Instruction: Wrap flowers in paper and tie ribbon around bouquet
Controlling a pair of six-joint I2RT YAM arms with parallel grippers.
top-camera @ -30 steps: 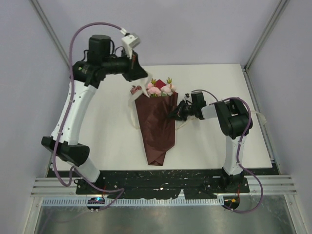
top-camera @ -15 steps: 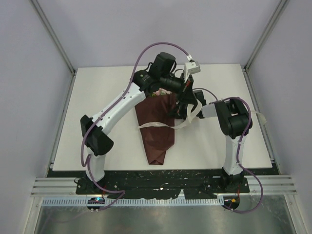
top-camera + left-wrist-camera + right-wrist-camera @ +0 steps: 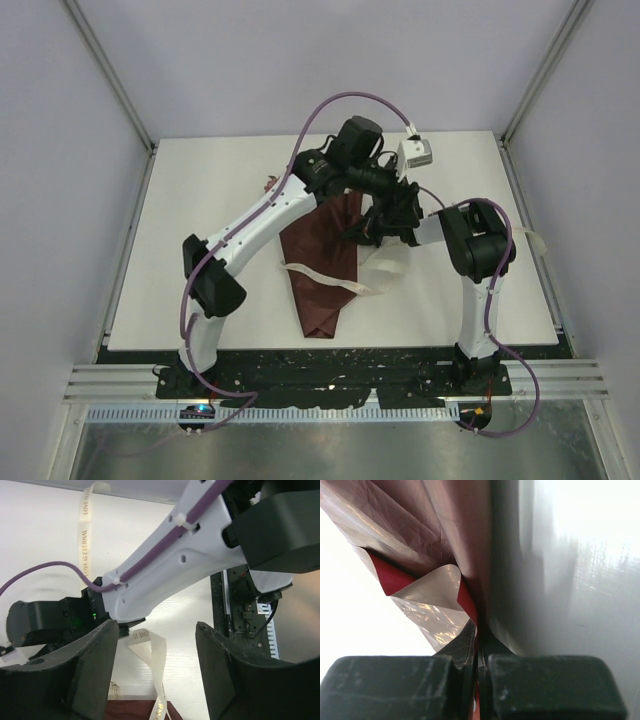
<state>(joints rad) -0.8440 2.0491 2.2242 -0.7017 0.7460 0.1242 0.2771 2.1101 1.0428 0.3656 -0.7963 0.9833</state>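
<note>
The ribbon loops slack next to the cone that my right gripper is pinching. My left gripper should hold the cone (image 3: 318, 226) while my right gripper pulls the ribbon straight.
The bouquet (image 3: 322, 270) lies on the table as a dark maroon cone, point toward me. Its flowers are mostly hidden under my left arm. The cream ribbon (image 3: 318, 275) crosses the cone and loops at its right side (image 3: 385, 265). My left gripper (image 3: 393, 212) hangs over the cone's upper right edge, open. In the left wrist view a ribbon strand (image 3: 156, 662) dangles loose between the fingers (image 3: 95, 655), touching neither. My right gripper (image 3: 478, 645) is shut on the paper (image 3: 420, 525), pinching its red edge; from above it (image 3: 370, 233) sits mostly under the left gripper.
A small pink bloom (image 3: 270, 183) of the bouquet peeks out at its upper left from under the left arm. The right arm's white link (image 3: 170, 570) fills the left wrist view, close in front of the left gripper. Grey enclosure walls stand around the table.
My left arm swung from the back left over the bouquet to its right side, drawing the ribbon across the cone. Its jaws then opened and let the ribbon go. The right gripper stayed put.
</note>
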